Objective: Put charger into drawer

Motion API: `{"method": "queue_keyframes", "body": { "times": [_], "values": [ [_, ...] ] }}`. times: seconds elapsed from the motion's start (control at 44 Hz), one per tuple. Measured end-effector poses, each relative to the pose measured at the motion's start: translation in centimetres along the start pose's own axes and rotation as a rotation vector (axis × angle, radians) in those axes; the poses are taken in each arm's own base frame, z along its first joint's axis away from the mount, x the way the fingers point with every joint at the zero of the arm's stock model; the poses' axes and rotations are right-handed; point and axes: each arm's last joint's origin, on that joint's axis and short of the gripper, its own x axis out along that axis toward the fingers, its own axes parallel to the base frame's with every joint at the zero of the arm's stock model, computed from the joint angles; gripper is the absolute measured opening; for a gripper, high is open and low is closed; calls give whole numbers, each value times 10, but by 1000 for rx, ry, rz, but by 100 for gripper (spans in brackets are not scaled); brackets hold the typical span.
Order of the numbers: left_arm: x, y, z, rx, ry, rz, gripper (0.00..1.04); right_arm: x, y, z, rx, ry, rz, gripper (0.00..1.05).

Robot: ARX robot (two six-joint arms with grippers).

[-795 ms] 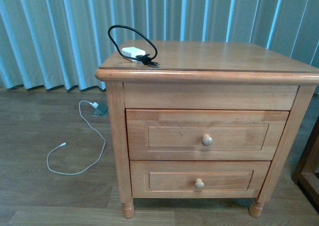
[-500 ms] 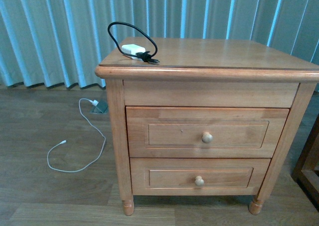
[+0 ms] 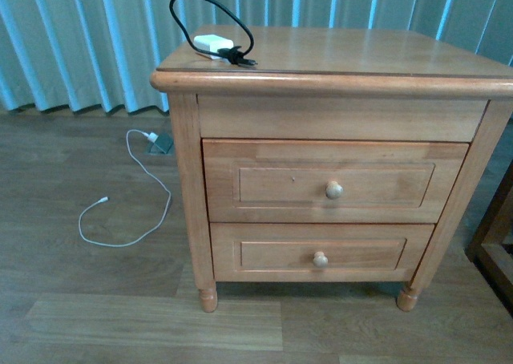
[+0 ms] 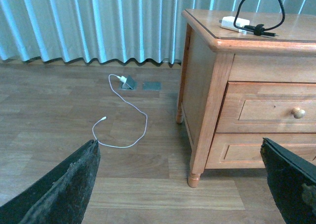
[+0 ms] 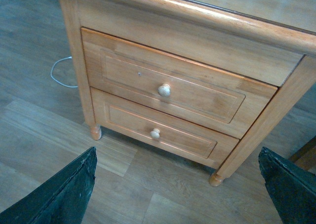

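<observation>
The drawer [image 4: 269, 107] is separated from the lower drawer by a dark seam [image 4: 264, 133], so the drawer will slide a long way out by itself when I pull the knob.
The charger [image 3: 212, 42], a small white block with a looped black cable, lies near the front left corner of the nightstand top [image 3: 361, 55]; it also shows in the left wrist view [image 4: 234, 22]. The drawer [image 3: 264, 184] is the upper one, shut, with a round pale knob [image 3: 334, 190], and appears in both wrist views [image 4: 266, 108] [image 5: 133, 78]. My left gripper [image 4: 178, 144] hangs open over the floor, left of and below the nightstand. My right gripper [image 5: 177, 152] is open, in front of the drawers and apart from them. Neither arm shows in the front view.
A shallower lower drawer [image 3: 272, 256] is shut beneath the upper one. A white plug with a long thin white cable [image 3: 120, 212] trails over the wood floor from a floor socket [image 3: 160, 145]. Blue-grey curtains hang behind. Dark furniture [image 3: 493, 244] stands at the right edge.
The front view has shifted: the nightstand now sits higher in the frame and more floor shows below it. The charger and both drawers have not moved.
</observation>
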Motion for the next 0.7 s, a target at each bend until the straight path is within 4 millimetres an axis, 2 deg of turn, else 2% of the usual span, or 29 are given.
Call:
{"method": "queue_keyframes", "body": {
  "times": [0.136,0.273,0.386,0.455,0.705],
  "values": [
    [0,0,0,0,0,0,99,47,4,4,-18,33,-10,96],
    [0,0,0,0,0,0,99,91,12,0,-30,73,-4,96],
    [0,0,0,0,0,0,99,127,20,-8,-38,93,-7,96],
    [0,0,0,0,0,0,99,158,26,-16,-44,98,-26,96],
    [0,0,0,0,0,0,99,224,33,-40,-40,99,-106,96]
  ]
}}
